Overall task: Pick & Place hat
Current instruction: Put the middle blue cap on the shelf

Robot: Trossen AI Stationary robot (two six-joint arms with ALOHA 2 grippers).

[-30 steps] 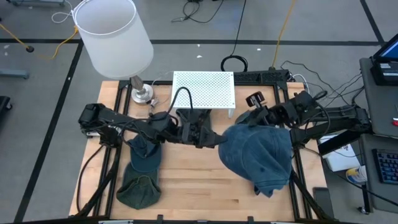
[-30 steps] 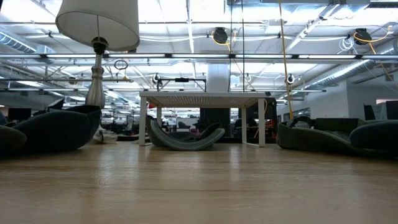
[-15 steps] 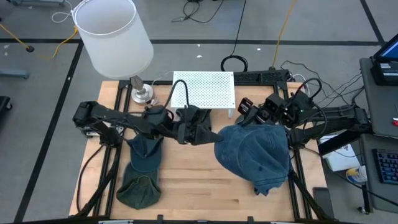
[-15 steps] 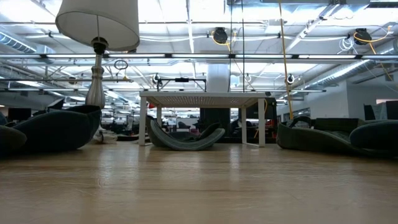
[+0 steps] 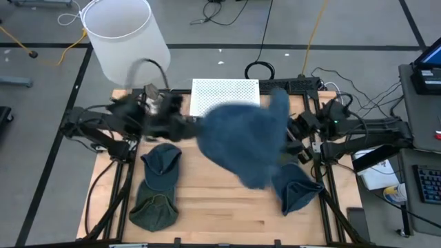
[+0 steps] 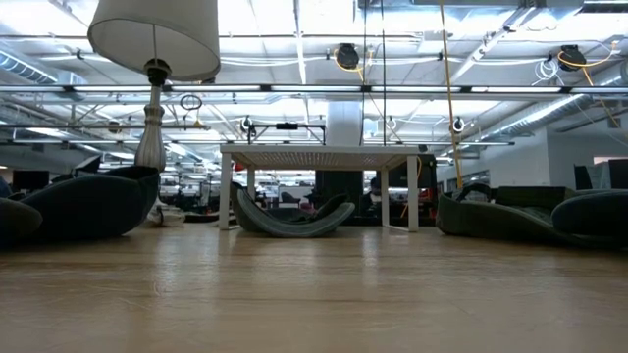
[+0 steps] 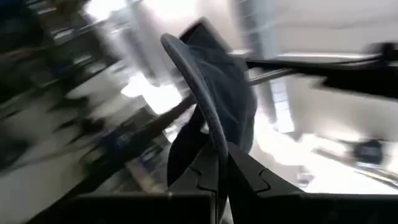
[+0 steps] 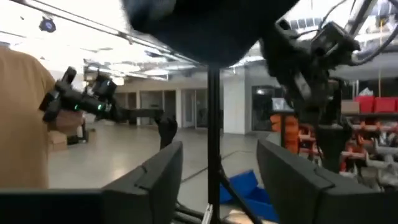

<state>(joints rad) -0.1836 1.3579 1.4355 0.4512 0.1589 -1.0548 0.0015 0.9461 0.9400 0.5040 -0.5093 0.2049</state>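
Observation:
My right gripper should take the hat's free side (image 5: 274, 138) and carry the hat to the white stand, because my left gripper is pinching the blue denim hat by its brim edge (image 7: 198, 88).
A blue denim hat (image 5: 241, 138) hangs blurred above the table's middle, with my left gripper (image 5: 193, 126) shut on it at its left side. The left wrist view shows the hat's crown (image 7: 231, 93) beyond the shut fingers (image 7: 221, 152). My right gripper (image 5: 295, 134) stands just right of the hat. Its fingers are open in the right wrist view (image 8: 217, 177) with nothing between them, and the hat (image 8: 199, 22) shows as a dark blur above. A second blue hat (image 5: 300, 193) lies on the table at the right. My left gripper pinches the thin edge of the hat's brim (image 7: 214, 134) between its two fingers. The fingers come from the table's left, slanting upward. The brim runs on edge away from the fingertips and the crown hangs beyond it, lifted clear of the table.
A blue hat and a dark green hat (image 5: 160, 165) (image 5: 153, 210) lie at the near left. A white perforated stand (image 5: 225, 96) stands at the far middle with a hat (image 6: 289, 216) under it. A white-shaded lamp (image 5: 124, 38) stands at the far left, and cables run at the far right.
My left gripper has pulled up and toward the table's left edge, still shut on the brim. The blue hat has swung up off the right-hand pile and uncovered the blue hat beneath it. My right gripper has stayed in place, tipped upward and opened.

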